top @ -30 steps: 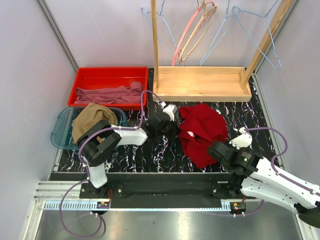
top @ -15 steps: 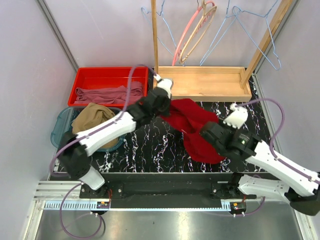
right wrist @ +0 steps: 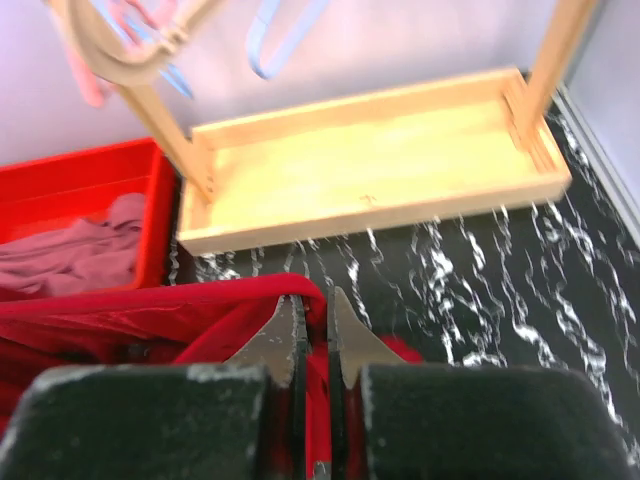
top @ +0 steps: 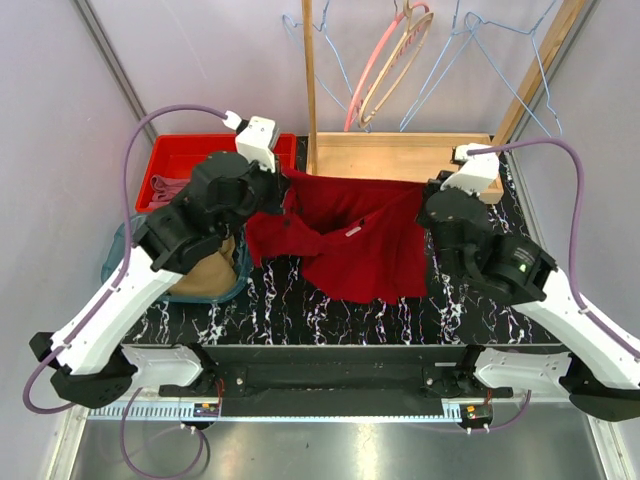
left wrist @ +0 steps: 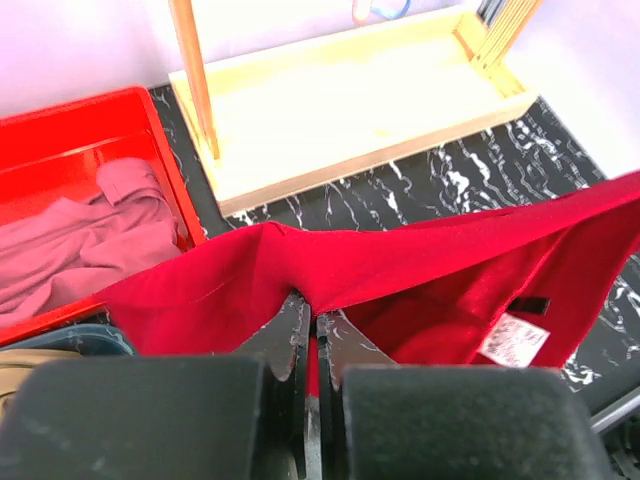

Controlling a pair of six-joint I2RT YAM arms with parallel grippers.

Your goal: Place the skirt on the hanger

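Observation:
Both grippers are holding the dark red garment [top: 350,235] up. I should lower it and open my right gripper to get the light-blue hanger [top: 431,87] from the rack.
The tan skirt [top: 208,272] lies bunched in a teal bin [top: 116,262] at the left, half hidden under my left arm. A light-blue wire hanger [top: 500,27] hangs on the wooden rack at the back, with others like it; one shows in the right wrist view [right wrist: 285,35]. A dark red garment [top: 350,235] hangs stretched between both grippers above the table. My left gripper [top: 286,190] [left wrist: 316,315] is shut on its upper left edge. My right gripper [top: 428,195] [right wrist: 316,300] is shut on its upper right edge. A white tag [left wrist: 513,338] shows on the red cloth.
A red bin [top: 220,142] at the back left holds a mauve-pink cloth [top: 175,188]. The rack's wooden tray [top: 400,168] stands at the back centre, with a pink hanger [top: 385,60] above it. Grey walls close in on both sides.
Both arms have risen and moved apart toward the back, lifting the red garment off the table and spreading it. The left gripper shut on the cloth during this.

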